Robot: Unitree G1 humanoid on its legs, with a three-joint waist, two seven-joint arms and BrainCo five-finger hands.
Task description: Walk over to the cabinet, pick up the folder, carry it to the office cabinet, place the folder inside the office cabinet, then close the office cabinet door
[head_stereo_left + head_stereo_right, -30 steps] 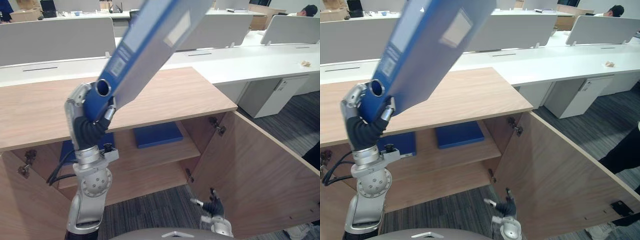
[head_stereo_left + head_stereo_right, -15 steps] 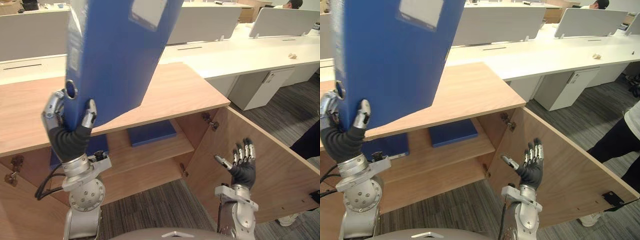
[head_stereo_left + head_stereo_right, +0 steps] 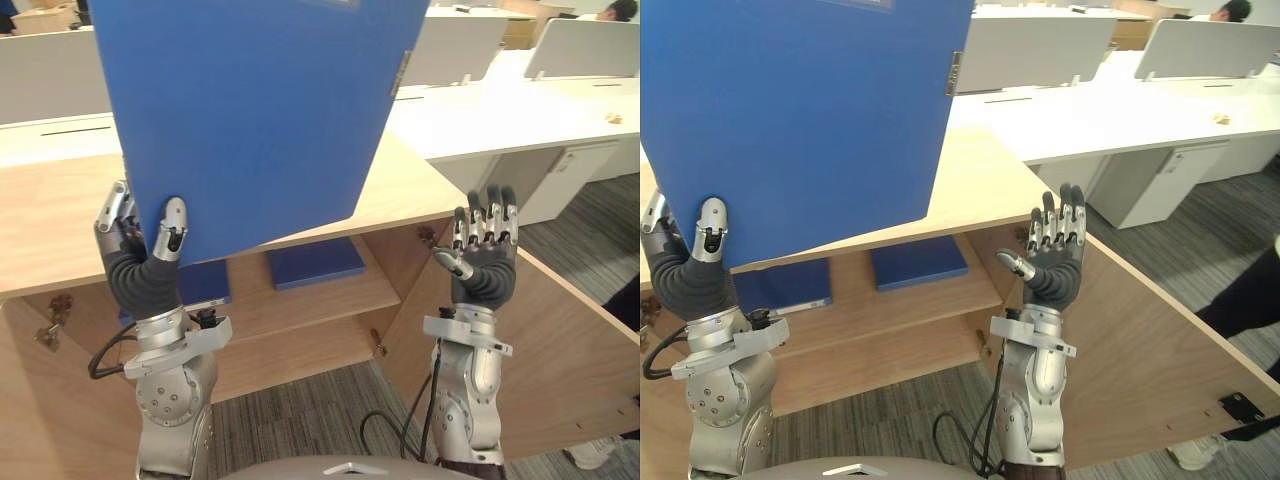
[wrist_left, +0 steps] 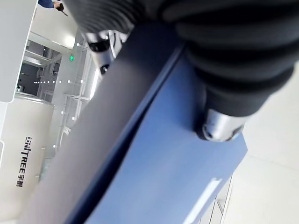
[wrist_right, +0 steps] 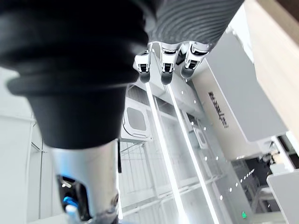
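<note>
A small clasp (image 3: 401, 73) sits at the edge of the blue folder (image 3: 255, 125). I expect the folder to stay closed and flat when I carry it into the cabinet.
My left hand (image 3: 140, 262) is shut on the lower corner of a large blue folder (image 3: 250, 110), held upright above the wooden cabinet top (image 3: 400, 185); its thumb (image 3: 171, 228) presses the cover facing me. The folder (image 4: 173, 168) also shows past the left wrist. My right hand (image 3: 484, 255) is raised, open, fingers straight up, in front of the cabinet's open right door (image 3: 560, 340) and apart from the folder. Inside the cabinet, two blue folders (image 3: 315, 265) lie flat on the shelf (image 3: 300, 300).
White desks with grey dividers (image 3: 500, 100) stand behind the cabinet. A second open door (image 3: 40, 400) is at lower left. A person's dark leg (image 3: 1250, 300) and shoe (image 3: 1190, 455) are at the right edge. Grey carpet (image 3: 300, 420) lies below.
The left hand has turned the folder so its broad cover faces me. The right hand has risen from low beside my body to chest height, fingers spread. The camera has shifted.
</note>
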